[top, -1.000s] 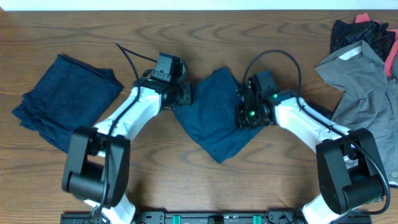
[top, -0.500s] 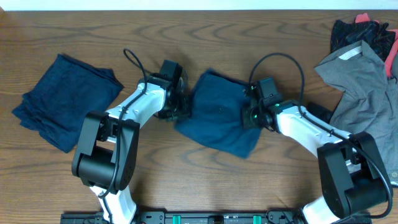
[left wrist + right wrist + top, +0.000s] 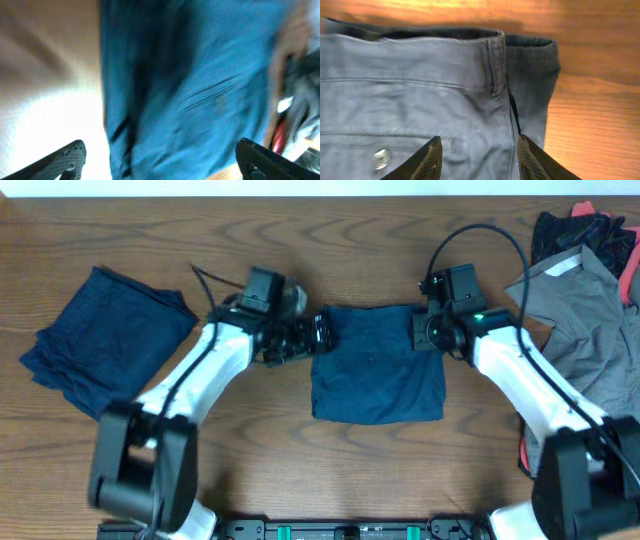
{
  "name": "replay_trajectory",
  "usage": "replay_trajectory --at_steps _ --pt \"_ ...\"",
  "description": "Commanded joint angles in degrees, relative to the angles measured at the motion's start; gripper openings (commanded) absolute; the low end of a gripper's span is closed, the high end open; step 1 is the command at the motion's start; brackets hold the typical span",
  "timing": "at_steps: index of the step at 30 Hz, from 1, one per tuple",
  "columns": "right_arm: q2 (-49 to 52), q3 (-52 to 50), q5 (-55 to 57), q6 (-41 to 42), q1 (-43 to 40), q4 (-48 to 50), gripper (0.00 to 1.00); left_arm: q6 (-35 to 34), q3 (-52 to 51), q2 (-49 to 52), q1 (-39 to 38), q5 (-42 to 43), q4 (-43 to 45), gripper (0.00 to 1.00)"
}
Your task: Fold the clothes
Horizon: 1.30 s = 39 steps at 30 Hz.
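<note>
The navy garment will stay folded when I carry it to the navy stack, because the layers lie close together in a compact rectangle.
A dark navy garment lies folded into a flat rectangle at the table's middle. My left gripper is at its upper left corner, jaws wide open. In the left wrist view the picture is blurred, with the blue fabric below the left gripper and nothing held. My right gripper sits at the upper right corner, open. The right wrist view has the right gripper with its fingers apart over the waistband and a metal button.
A folded navy stack lies at the far left. A grey collared shirt is spread at the right edge, with black and coral-red items behind it. Bare wooden table runs along the front.
The crumpled navy garment has been drawn out flat into a rectangle. Both grippers, which were shut on its edges, have opened and let go. The arms have spread apart.
</note>
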Motion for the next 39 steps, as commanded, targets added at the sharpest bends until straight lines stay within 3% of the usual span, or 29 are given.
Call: replay_trajectory --at_steps 1,15,20,24,26,27,28,34,39 --pt "-2.2 1.0 -1.1 -0.9 1.2 -1.7 0.48 0.8 0.3 -0.8 0.3 -3.2 3.9 0.98" --pt "-2.2 0.9 -1.1 -0.9 1.6 -6.1 0.49 0.7 0.3 14.0 0.0 -3.0 13.3 0.98" --pt "-2.2 0.9 -1.1 -0.9 1.6 -6.5 0.48 0.7 0.3 18.6 -2.1 4.2 19.5 0.98" --pt "-2.2 0.9 -1.1 -0.9 1.6 -7.0 0.47 0.5 0.3 20.2 -4.7 5.0 21.4 0.67" --pt "-2.2 0.9 -1.1 -0.9 1.6 -7.3 0.46 0.5 0.3 20.3 -5.6 5.0 22.0 0.36" --pt "-2.2 0.9 -1.1 -0.9 1.6 -7.5 0.46 0.5 0.3 20.2 -5.8 5.0 22.8 0.25" --pt "-2.2 0.9 -1.1 -0.9 1.6 -7.6 0.46 0.5 0.3 20.2 -5.9 5.0 23.4 0.06" --pt "-2.2 0.9 -0.8 -0.9 1.5 -8.6 0.45 0.8 1.0 16.0 -2.7 4.9 23.0 0.06" --pt "-2.2 0.9 -0.2 -0.9 1.5 -9.2 0.44 0.8 1.0 6.5 5.7 1.9 19.7 0.06"
